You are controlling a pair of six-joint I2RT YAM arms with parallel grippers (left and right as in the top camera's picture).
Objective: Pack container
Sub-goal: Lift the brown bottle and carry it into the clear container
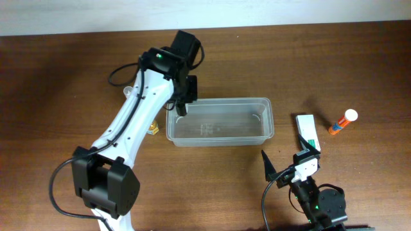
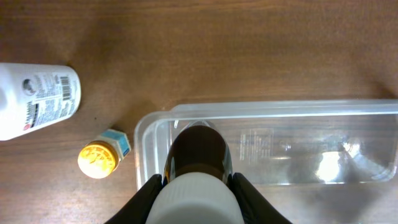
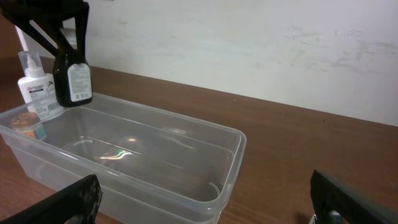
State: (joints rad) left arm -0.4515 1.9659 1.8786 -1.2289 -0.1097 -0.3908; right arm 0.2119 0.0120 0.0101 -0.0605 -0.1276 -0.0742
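My left gripper should keep lowering the dark bottle (image 3: 75,84), which hangs upright over the container's empty end, until its base touches the container's bottom inside (image 1: 182,126), then let go.
The clear plastic container (image 1: 218,101) lies at mid-table with nothing inside it. My left gripper (image 1: 182,102) is shut on a dark bottle (image 2: 198,146) with a white cap, held upright over the container's left end (image 2: 280,104). In the right wrist view the dark bottle (image 3: 72,81) hangs just above the far rim of the container (image 3: 239,140). My right gripper (image 1: 289,163) is open and empty, low near the front edge, facing the container's right end; its fingers (image 3: 211,208) are spread wide.
A white bottle (image 2: 37,99) lies left of the container, with a small yellow-capped bottle (image 2: 99,158) beside it. A white-and-green carton box (image 1: 308,131) and an orange tube with a white cap (image 1: 342,122) lie to the right.
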